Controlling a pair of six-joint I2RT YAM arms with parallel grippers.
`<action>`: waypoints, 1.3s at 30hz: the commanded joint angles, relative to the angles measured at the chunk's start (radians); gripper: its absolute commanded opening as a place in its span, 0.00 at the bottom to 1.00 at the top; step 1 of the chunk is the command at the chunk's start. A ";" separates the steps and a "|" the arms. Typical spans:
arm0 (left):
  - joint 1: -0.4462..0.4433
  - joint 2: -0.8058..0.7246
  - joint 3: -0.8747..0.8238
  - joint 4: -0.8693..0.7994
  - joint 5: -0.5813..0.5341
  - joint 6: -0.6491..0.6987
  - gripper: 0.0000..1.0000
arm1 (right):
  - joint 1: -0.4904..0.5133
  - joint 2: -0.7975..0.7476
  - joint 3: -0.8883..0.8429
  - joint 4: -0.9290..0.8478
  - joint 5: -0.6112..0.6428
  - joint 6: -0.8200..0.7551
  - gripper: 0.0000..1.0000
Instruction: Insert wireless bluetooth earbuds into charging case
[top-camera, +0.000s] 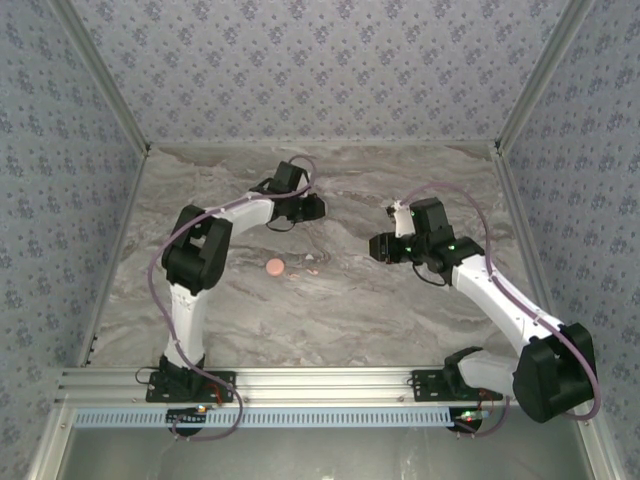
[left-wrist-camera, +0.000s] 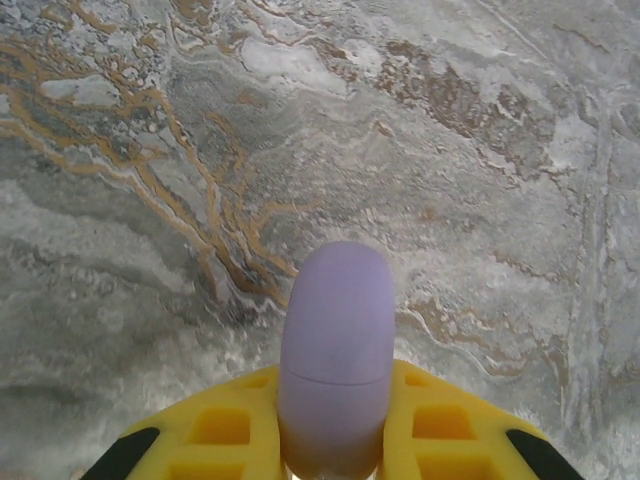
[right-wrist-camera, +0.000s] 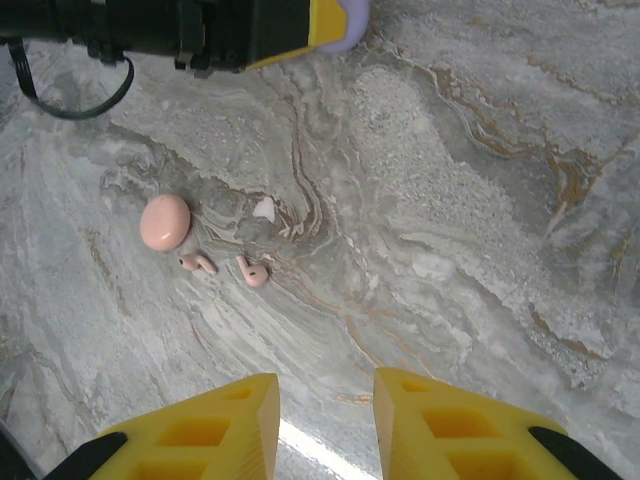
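The earbuds match the pink case, but my left gripper is holding the purple charging case (left-wrist-camera: 338, 345). I should therefore put the purple case down and take the pink case (top-camera: 275, 267).
My left gripper (left-wrist-camera: 335, 385) is shut on a closed purple charging case (left-wrist-camera: 336, 340), which sticks out forward between the yellow fingers above the marble table. In the top view this gripper (top-camera: 318, 207) hangs over the far middle of the table. Two pale pink earbuds (right-wrist-camera: 198, 263) (right-wrist-camera: 252, 272) lie side by side on the table, just right of a closed salmon-pink case (right-wrist-camera: 165, 221). My right gripper (right-wrist-camera: 326, 395) is open, holds nothing, and hovers well short of the earbuds. From above, the pink case (top-camera: 274, 267) sits between the two arms, with the earbuds (top-camera: 311, 270) to its right.
The left arm's black wrist and cable (right-wrist-camera: 150, 25) cross the top of the right wrist view, with the purple case's tip (right-wrist-camera: 348, 30) poking out. Patterned walls (top-camera: 320, 70) close in the table on three sides. Bare marble (top-camera: 330, 320) lies in front of the pink case.
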 joint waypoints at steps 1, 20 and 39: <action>0.016 0.051 0.087 -0.052 0.056 -0.009 0.16 | 0.005 -0.016 -0.009 -0.023 0.023 0.017 0.32; 0.027 0.219 0.296 -0.186 0.055 0.029 0.34 | 0.007 -0.015 -0.005 -0.036 0.038 0.017 0.34; 0.028 -0.078 0.144 -0.253 -0.229 0.150 0.72 | 0.007 -0.014 0.004 -0.095 0.108 -0.014 0.38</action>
